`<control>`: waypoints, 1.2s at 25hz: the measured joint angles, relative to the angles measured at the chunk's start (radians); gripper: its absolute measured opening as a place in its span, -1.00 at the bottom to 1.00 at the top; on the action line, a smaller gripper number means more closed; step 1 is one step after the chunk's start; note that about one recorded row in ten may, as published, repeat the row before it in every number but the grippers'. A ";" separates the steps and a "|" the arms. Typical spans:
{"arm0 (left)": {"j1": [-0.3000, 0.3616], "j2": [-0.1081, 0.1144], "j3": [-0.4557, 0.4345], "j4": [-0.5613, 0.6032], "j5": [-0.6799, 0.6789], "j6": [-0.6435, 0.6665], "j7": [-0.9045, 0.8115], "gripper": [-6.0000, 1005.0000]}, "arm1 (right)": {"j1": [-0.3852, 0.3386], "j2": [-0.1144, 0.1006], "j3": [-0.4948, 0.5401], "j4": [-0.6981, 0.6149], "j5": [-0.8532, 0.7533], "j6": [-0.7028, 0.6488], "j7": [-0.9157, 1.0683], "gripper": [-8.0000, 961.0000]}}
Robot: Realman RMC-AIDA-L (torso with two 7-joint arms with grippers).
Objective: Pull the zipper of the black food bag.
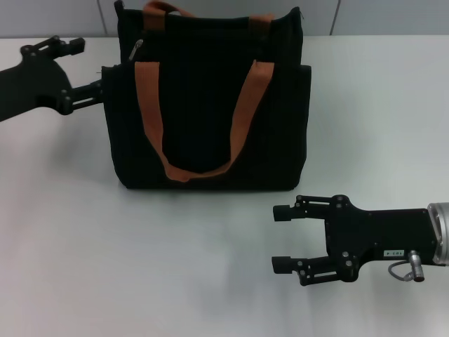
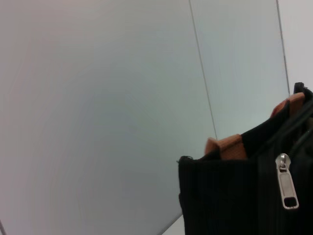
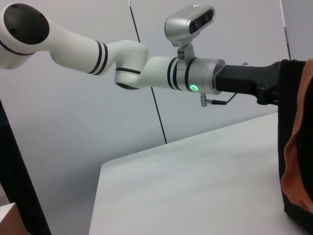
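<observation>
The bag's side (image 1: 108, 86) below the zipper touches my left gripper's lower finger, so I should lift that gripper and hold the bag's top corner (image 1: 125, 27) before my right gripper pulls.
The black food bag (image 1: 210, 105) stands upright at the back middle of the white table, with two orange-brown handles (image 1: 151, 112). The zipper (image 1: 137, 49), a small silver pull tab, hangs near the bag's top left corner; it also shows in the left wrist view (image 2: 286, 182). My left gripper (image 1: 93, 64) is open at the bag's left side, level with its upper part, and its lower finger (image 1: 90, 88) reaches the bag's edge. My right gripper (image 1: 275, 239) is open and empty, held well above the table in front of the bag's right half.
The white table (image 1: 84, 239) stretches in front of and beside the bag. A grey panelled wall (image 2: 98, 98) stands behind it. The right wrist view shows my left arm (image 3: 146, 68) reaching to the bag's edge (image 3: 293, 196).
</observation>
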 joint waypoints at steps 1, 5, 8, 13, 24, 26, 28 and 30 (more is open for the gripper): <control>0.006 0.008 0.001 0.002 0.000 0.015 -0.001 0.55 | 0.000 0.000 0.000 0.000 0.000 0.000 0.002 0.70; 0.016 0.015 -0.002 0.000 0.000 0.035 -0.002 0.54 | 0.000 -0.001 0.003 -0.001 0.000 0.000 0.002 0.70; 0.004 -0.007 0.003 -0.007 0.000 0.007 0.025 0.53 | 0.000 -0.001 0.004 -0.002 0.000 0.000 0.002 0.70; -0.037 -0.060 0.012 -0.008 0.003 -0.102 0.070 0.53 | 0.003 -0.002 0.004 -0.004 0.000 -0.002 0.002 0.70; 0.017 -0.061 0.009 0.004 -0.176 -0.004 0.158 0.42 | 0.005 -0.002 0.009 -0.007 0.000 -0.012 0.002 0.69; 0.024 -0.061 0.010 0.002 -0.192 0.012 0.159 0.25 | 0.005 -0.002 0.010 -0.007 0.005 -0.012 0.002 0.69; 0.026 -0.060 0.011 0.000 -0.194 0.018 0.159 0.08 | 0.006 -0.003 0.010 -0.007 0.014 -0.012 0.002 0.69; 0.032 -0.063 0.011 -0.007 -0.195 0.025 0.160 -0.12 | 0.006 -0.003 0.010 -0.008 0.021 -0.012 0.002 0.69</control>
